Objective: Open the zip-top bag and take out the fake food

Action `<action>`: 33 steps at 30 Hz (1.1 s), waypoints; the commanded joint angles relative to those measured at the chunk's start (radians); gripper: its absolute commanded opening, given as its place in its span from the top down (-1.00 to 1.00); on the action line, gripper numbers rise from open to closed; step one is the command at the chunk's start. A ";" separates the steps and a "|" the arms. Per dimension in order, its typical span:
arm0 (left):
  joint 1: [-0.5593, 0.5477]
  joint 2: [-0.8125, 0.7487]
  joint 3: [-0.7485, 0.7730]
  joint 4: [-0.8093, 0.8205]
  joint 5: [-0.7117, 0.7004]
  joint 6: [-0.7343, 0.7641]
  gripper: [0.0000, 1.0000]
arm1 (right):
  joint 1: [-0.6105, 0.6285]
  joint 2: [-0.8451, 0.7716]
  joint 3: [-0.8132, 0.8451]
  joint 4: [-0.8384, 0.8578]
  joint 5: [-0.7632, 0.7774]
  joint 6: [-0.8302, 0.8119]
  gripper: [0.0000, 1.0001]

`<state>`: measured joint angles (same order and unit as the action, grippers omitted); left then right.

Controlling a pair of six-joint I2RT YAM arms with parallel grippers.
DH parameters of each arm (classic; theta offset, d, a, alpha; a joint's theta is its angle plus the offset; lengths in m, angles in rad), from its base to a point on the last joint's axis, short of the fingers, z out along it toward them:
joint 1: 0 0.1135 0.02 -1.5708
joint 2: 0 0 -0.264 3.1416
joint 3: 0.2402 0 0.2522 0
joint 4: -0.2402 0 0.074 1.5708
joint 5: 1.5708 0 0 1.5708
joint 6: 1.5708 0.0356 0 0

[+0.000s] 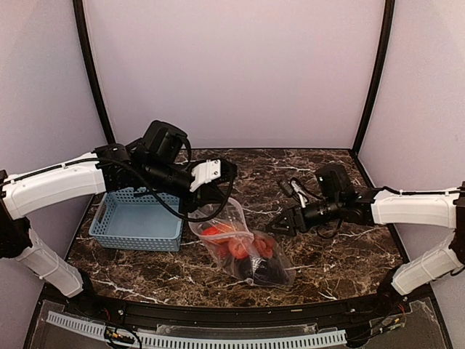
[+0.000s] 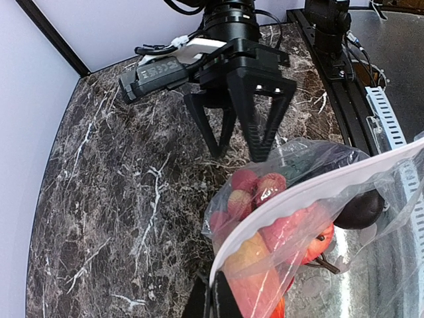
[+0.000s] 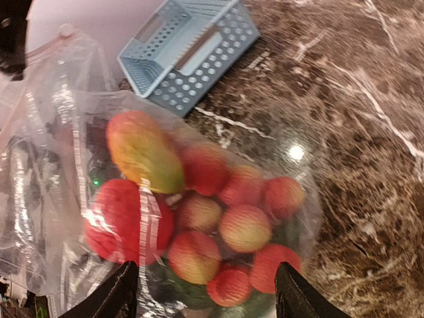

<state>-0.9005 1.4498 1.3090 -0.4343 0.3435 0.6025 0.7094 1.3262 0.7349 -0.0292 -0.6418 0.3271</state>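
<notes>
The pale zip strip curves into a loop with its edges apart. So the bag's opening will spread open wide when I lift one edge of the zip strip.
The clear zip-top bag lies mid-table with the fake food inside: a cluster of red balls, an orange-yellow piece, a red piece, a green vegetable and a dark eggplant. My left gripper is shut on the bag's pale zip strip at its far-left corner, and its fingers pinch the strip's end. My right gripper is open and empty just right of the bag. In the right wrist view its fingertips straddle the bag's lower end.
A light-blue perforated basket stands at the left of the bag and also shows in the right wrist view. The dark marble tabletop is ringed by pale walls. A black rail runs along the near edge.
</notes>
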 commanded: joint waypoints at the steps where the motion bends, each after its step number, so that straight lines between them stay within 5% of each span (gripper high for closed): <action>1: 0.002 -0.061 -0.052 -0.013 0.038 0.029 0.98 | -0.068 0.022 -0.066 -0.043 0.045 0.043 -0.36; 17: -0.067 -0.004 -0.080 -0.046 -0.095 0.106 0.98 | -0.094 0.225 -0.149 0.194 -0.189 0.134 -0.19; 21: -0.070 0.003 -0.084 -0.045 -0.110 0.109 0.98 | -0.095 0.274 -0.170 0.297 -0.267 0.178 0.20; 26: -0.071 0.010 -0.088 -0.036 -0.134 0.108 0.98 | -0.097 0.267 -0.164 0.296 -0.262 0.177 1.00; 33: -0.071 -0.001 -0.112 0.021 -0.184 0.109 0.99 | -0.140 0.118 -0.153 0.201 -0.125 0.132 1.00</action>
<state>-0.9653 1.4574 1.2247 -0.4477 0.2001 0.7006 0.6067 1.5421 0.5755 0.1970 -0.8497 0.4927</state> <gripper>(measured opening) 0.008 0.004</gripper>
